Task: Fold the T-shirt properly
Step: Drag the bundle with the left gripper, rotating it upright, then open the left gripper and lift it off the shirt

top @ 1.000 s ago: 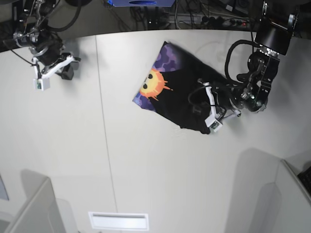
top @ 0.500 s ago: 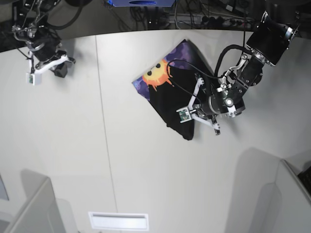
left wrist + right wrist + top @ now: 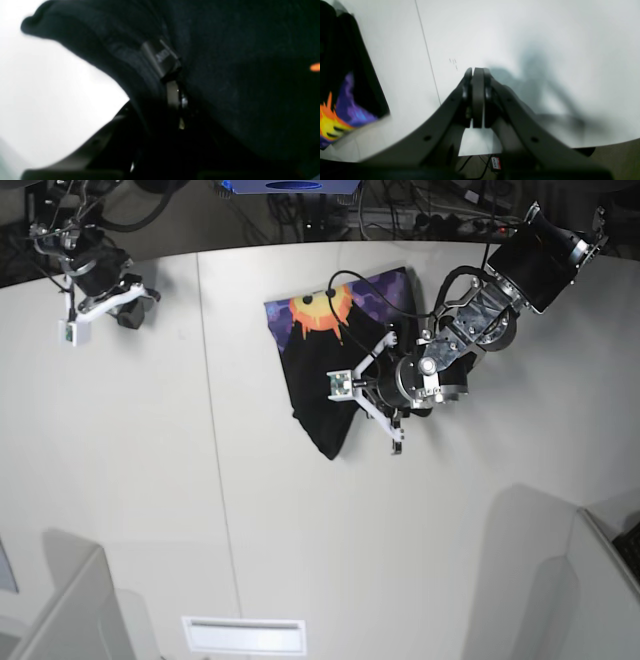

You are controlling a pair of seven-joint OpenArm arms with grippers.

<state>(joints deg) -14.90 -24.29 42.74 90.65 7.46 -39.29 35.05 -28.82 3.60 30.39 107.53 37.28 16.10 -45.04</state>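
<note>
I have the black T-shirt's far fold pinched in my left gripper, and the table toward the seam line is clear. I should keep pulling until the black T-shirt lies straight.
The black T-shirt lies bunched in the middle of the white table, with its orange sun print facing up at the far edge. My left gripper sits at the shirt's right side, shut on a fold of the black cloth. In the left wrist view the cloth fills the frame and a finger pinches it. My right gripper hovers far left, apart from the shirt. The right wrist view shows it shut and empty, with the shirt's print at the left edge.
A seam line runs down the table left of the shirt. Cables and equipment lie beyond the table's far edge. Grey partitions stand at the near left and near right corners.
My left gripper has swung left with the shirt's edge, turning the whole shirt on the table; the shirt now sits straighter and further left. My right arm has drawn back slightly toward the far left.
</note>
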